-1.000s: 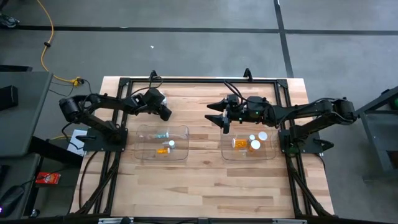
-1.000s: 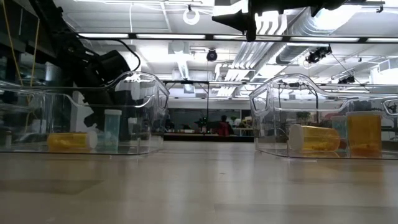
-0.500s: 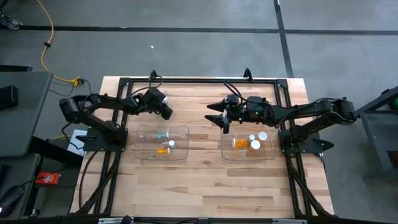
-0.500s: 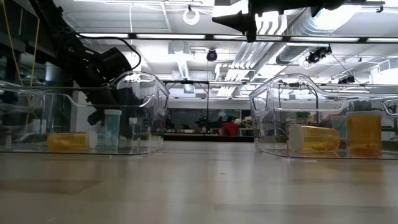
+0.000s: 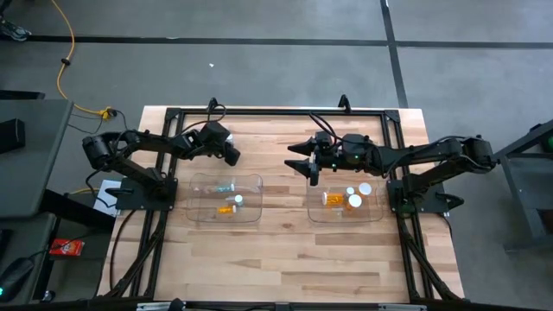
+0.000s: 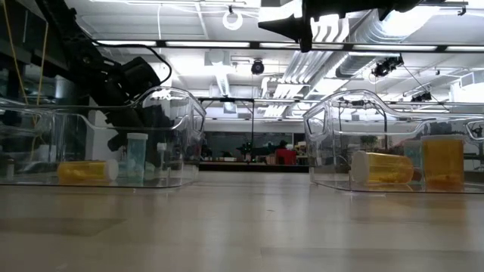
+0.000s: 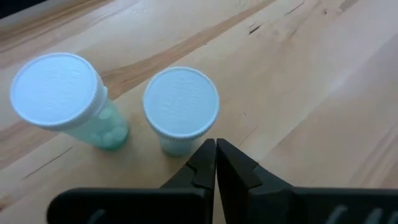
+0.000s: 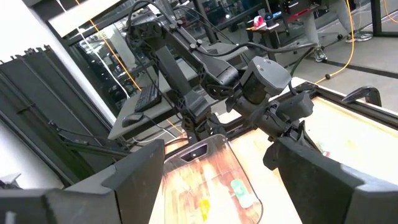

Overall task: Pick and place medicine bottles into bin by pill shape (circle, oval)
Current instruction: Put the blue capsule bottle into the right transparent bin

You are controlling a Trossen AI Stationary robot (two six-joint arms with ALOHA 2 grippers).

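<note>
The nearer teal bottle (image 7: pixel 181 103) has my left gripper's closed fingers beside it, so next I open them and bring them around the bottle's body (image 7: pixel 176 147) before I lift.
Two pale teal bottles with white caps (image 7: pixel 181 102) (image 7: pixel 57 91) stand upright on the bare wood beyond the left bin (image 5: pixel 197 183). In the high view my left gripper hides them. My left gripper (image 7: pixel 216 148) (image 5: pixel 232 157) is shut and points down, with its tips close beside the nearer bottle. My right gripper (image 5: pixel 304 162) (image 8: pixel 230 193) is open and empty, held high off the far left corner of the right bin (image 5: pixel 378 212). The left bin holds an amber bottle (image 5: pixel 226 209) and a teal bottle (image 5: pixel 225 187), both lying down, and a white-capped teal bottle standing upright. The right bin holds amber bottles (image 5: pixel 333 199) and white-capped ones (image 5: pixel 355 201).
Both clear plastic bins sit mid-table with bare wood between them (image 5: pixel 285 203) and in front of them (image 5: pixel 285 259). A black frame (image 5: pixel 276 111) runs along the table's far and side edges. The arm bases stand at the left (image 5: pixel 138 186) and right (image 5: pixel 419 194).
In the low view my left gripper has shifted a little toward the table's right, behind the left bin. It stays shut.
</note>
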